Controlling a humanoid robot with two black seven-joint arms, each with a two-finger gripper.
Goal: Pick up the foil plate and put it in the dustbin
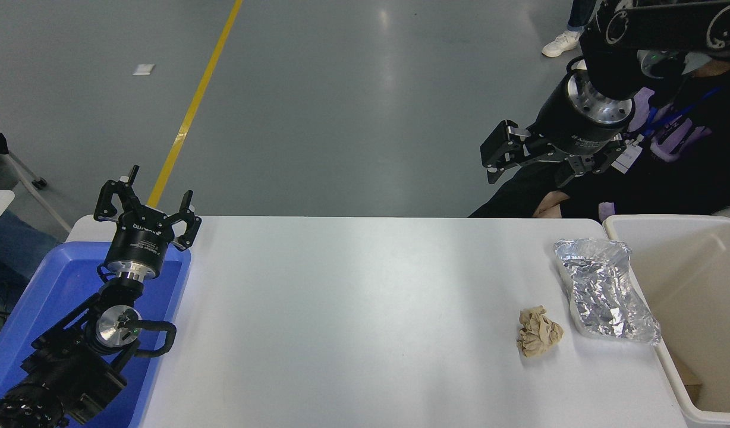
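My gripper will lift the foil plate [607,285] by its near edge, and the plate will keep its dish shape because the crinkled silver foil is stiff enough to hold its form.
The foil plate [603,291], crinkled silver, lies on the white table [353,315] near its right end, right beside the dustbin [692,285]. The dustbin is a cream-white bin with a beige inside, standing at the table's right edge. My right gripper [540,175] hangs open high above the table's far right corner, well above and behind the foil plate, holding nothing. My left gripper [145,199] is parked open over the blue tray at the lower left.
A tan crumpled paper ball [538,331] lies just left of the foil plate. A blue plastic tray [56,291] sits at the table's left end. A seated person in dark clothes [668,172] is at the far right behind my right gripper.
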